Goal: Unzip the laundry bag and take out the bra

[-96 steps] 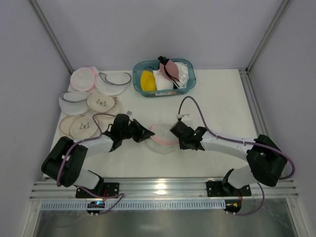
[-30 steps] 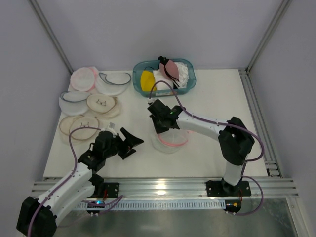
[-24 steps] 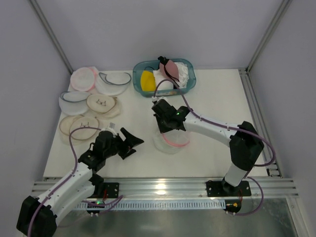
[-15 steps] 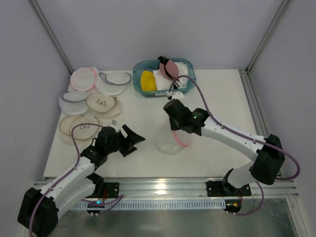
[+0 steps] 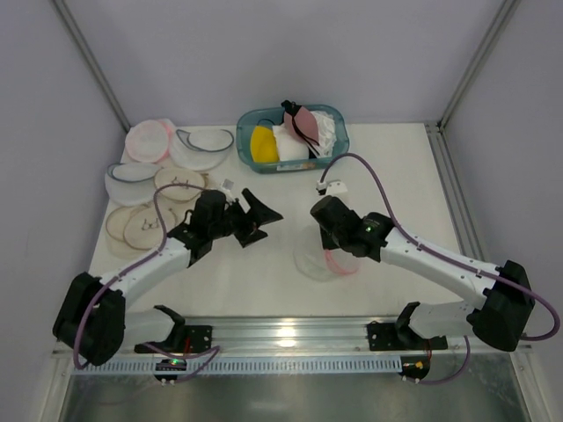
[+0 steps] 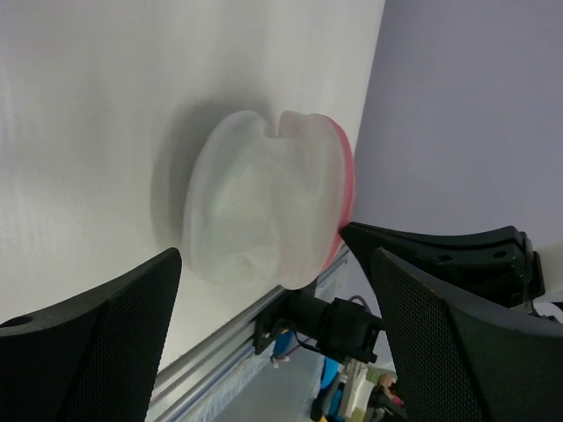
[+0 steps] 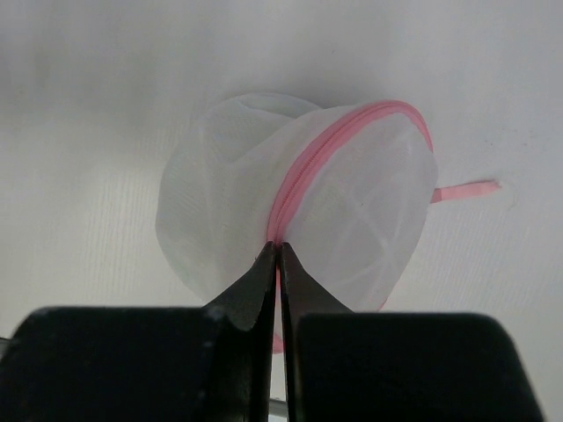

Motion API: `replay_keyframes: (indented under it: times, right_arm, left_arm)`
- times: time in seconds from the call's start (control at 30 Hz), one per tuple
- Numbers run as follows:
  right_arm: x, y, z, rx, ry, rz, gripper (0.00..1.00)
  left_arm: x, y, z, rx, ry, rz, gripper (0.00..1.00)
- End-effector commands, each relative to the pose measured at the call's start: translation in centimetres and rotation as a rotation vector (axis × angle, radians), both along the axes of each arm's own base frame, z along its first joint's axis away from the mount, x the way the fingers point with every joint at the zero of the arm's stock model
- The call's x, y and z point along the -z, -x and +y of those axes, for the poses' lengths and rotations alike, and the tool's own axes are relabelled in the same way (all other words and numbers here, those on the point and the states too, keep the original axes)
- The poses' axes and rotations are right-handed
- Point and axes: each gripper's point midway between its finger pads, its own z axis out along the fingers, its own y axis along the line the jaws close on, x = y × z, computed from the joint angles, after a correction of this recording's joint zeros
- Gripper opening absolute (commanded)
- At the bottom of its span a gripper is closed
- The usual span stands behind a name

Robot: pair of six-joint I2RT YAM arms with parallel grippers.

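A pink loop (image 5: 348, 272) sticks out past the laundry bag, so the lid will fold back and stay attached when I pull the bra out.
The laundry bag (image 5: 318, 262), a round white mesh pouch with a pink zipper rim, stands tipped up on the table right of centre. My right gripper (image 5: 339, 249) is shut on that pink rim (image 7: 303, 180), its jaws pressed together at the seam (image 7: 278, 248). A pink ribbon loop (image 7: 466, 187) trails from the bag's far side. No bra shows through the mesh (image 6: 242, 207). My left gripper (image 5: 257, 216) stands open to the bag's left, apart from it. In the left wrist view the bag (image 6: 264, 198) sits beyond the spread fingers (image 6: 97, 347).
A teal basket (image 5: 243, 145) at the back holds a yellow bra (image 5: 262, 143) and a mauve one (image 5: 305, 121). Other mesh pouches (image 5: 180, 149) and round beige pieces (image 5: 145, 224) lie at the back left. An aluminium rail (image 5: 281, 334) runs along the near edge.
My right gripper has lifted the bag by its rim. The left arm has risen beside the bag, and its gripper has opened.
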Motion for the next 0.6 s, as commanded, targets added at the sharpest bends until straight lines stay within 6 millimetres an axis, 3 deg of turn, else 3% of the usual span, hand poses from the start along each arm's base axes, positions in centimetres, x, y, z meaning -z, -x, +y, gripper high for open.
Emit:
replay_keyframes:
  times: [0.0, 0.17, 0.2, 0.23, 0.4, 0.5, 0.57]
  right_arm:
    - [-1.7, -0.3, 1.8, -0.035, -0.112, -0.051, 0.04]
    - [-1.8, -0.4, 2.1, -0.048, -0.12, -0.056, 0.04]
    - [-1.8, -0.4, 2.1, -0.054, -0.119, -0.059, 0.04]
    - [-1.8, -0.5, 2.2, -0.055, -0.121, -0.062, 0.04]
    - [-1.6, -0.5, 2.6, -0.066, -0.128, -0.057, 0.04]
    - [-1.8, -0.5, 2.8, -0.072, -0.14, -0.061, 0.04]
    - [-2.0, -0.5, 2.8, -0.076, -0.144, -0.062, 0.04]
  left_arm:
    - [-2.8, -0.5, -4.3, 0.107, 0.155, -0.01, 0.91]
    - [-1.7, 0.6, -8.5, 0.192, 0.227, 0.082, 0.94]
    - [-0.6, 0.7, -9.1, 0.202, 0.231, 0.121, 0.94]
    - [-1.2, 0.7, -9.7, 0.204, 0.272, 0.126, 0.94]
    - [1.2, 0.9, -11.1, 0.206, 0.258, 0.188, 0.91]
    - [2.3, 0.6, -11.1, 0.189, 0.24, 0.176, 0.8]
    - [2.5, 0.3, -11.2, 0.19, 0.25, 0.158, 0.6]
